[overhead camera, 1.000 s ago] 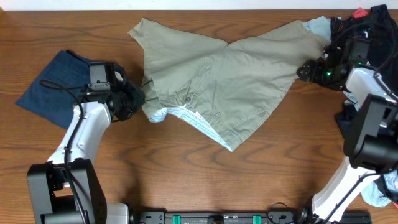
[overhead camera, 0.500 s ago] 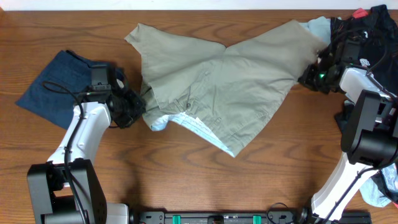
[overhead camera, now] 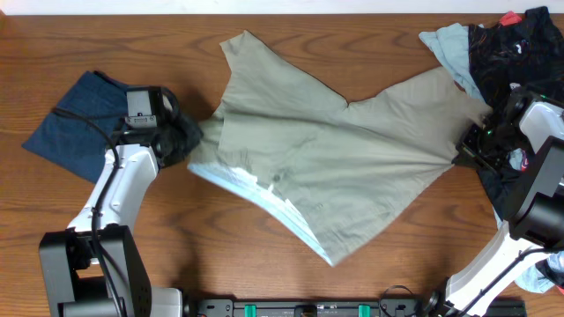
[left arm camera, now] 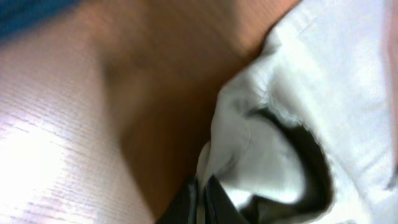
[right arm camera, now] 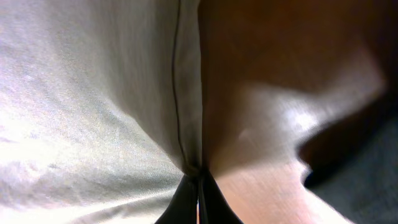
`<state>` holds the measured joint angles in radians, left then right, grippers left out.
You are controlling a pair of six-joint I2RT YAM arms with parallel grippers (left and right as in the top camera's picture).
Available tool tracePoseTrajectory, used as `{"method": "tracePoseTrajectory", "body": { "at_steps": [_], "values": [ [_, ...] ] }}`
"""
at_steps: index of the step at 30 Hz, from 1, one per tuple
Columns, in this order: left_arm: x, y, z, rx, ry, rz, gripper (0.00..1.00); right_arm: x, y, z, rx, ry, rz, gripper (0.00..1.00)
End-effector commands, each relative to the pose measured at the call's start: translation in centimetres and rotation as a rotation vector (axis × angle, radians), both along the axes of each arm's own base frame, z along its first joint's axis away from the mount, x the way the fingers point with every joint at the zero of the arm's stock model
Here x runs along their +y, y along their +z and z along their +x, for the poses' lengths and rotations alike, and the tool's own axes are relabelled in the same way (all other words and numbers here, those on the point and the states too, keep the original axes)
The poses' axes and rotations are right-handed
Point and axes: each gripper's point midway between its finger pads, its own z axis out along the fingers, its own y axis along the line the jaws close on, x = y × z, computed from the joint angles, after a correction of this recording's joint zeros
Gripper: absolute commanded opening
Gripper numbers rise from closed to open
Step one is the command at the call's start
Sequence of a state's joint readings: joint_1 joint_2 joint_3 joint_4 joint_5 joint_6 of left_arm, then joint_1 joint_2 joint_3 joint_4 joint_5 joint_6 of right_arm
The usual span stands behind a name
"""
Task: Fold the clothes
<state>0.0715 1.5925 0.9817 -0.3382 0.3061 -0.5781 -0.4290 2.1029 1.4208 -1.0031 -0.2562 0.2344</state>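
Note:
My right gripper should open and my left gripper should pull toward the navy cloth (overhead camera: 77,128), because the shorts' waistband (overhead camera: 269,202) is slanted while my right gripper pins the opposite corner.
The clothes, a pair of khaki shorts (overhead camera: 344,158), lie stretched taut across the table between my two grippers, with the pale blue waistband lining (overhead camera: 236,180) showing along the front left edge. At the shorts' left end my left gripper (overhead camera: 196,136) is shut on the fabric; in the left wrist view its tips (left arm camera: 200,200) pinch a pale fold of the shorts (left arm camera: 261,143). My right gripper (overhead camera: 464,155) is shut on the shorts' right corner. The right wrist view shows its tips (right arm camera: 198,190) clamping a seamed khaki edge (right arm camera: 93,106).
A folded navy cloth (overhead camera: 75,123) lies left of the left arm. A heap of dark clothes (overhead camera: 507,48) with a light blue garment (overhead camera: 445,42) fills the back right corner. More fabric (overhead camera: 539,269) sits at the right edge. A black rail (overhead camera: 308,309) runs along the front.
The right gripper shut on the shorts' right corner and pulled it right and toward the front. The shorts, already spread out, were stretched a little tauter. The left gripper kept its hold.

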Motion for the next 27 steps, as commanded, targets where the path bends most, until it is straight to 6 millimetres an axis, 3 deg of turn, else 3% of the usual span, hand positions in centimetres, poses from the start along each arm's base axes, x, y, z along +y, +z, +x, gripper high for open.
{"method": "tracePoseTrajectory", "body": {
  "at_steps": [1, 4, 6, 7, 11, 15, 18, 22, 25, 27],
  "values": [
    [1.8, 1.6, 2.1, -0.104, 0.059, 0.065, 0.06, -1.6, -2.0, -2.7, 0.132, 0.002, -0.104, 0.02],
    [1.8, 2.1, 2.7, -0.127, 0.097, 0.04, 0.06, -1.0, -1.4, -2.3, 0.116, 0.023, -0.108, 0.06],
    [1.6, 1.7, 2.2, -0.098, 0.105, 0.022, 0.17, -0.6, -0.6, -1.7, 0.088, 0.053, -0.124, 0.13],
    [1.3, 1.3, 1.7, -0.07, 0.097, 0.01, 0.22, -0.6, -0.1, -1.4, 0.071, 0.061, -0.139, 0.17],
    [0.7, -0.6, -1.7, 0.09, 0.085, -0.016, 0.23, -0.6, 2.6, 0.5, -0.052, 0.111, -0.178, 0.38],
    [0.4, -1.9, -4.8, 0.229, 0.084, -0.024, 0.23, 1.4, 6.7, 4.4, -0.332, 0.262, -0.111, 0.54],
    [-0.2, -2.3, -6.3, 0.295, 0.072, -0.028, 0.24, 3.6, 9.9, 7.5, -0.557, 0.361, -0.051, 0.58],
    [-1.3, -2.6, -6.9, 0.318, 0.038, -0.023, 0.56, 7.3, 12.6, 10.5, -0.769, 0.519, -0.004, 0.64],
    [-2.3, -2.9, -7.3, 0.323, 0.008, -0.017, 0.68, 10.5, 13.1, 11.7, -0.838, 0.645, -0.017, 0.68],
    [-2.7, -3.3, -7.7, 0.336, -0.007, -0.004, 0.69, 13.0, 13.4, 12.2, -0.879, 0.748, -0.027, 0.72]
  ]
}}
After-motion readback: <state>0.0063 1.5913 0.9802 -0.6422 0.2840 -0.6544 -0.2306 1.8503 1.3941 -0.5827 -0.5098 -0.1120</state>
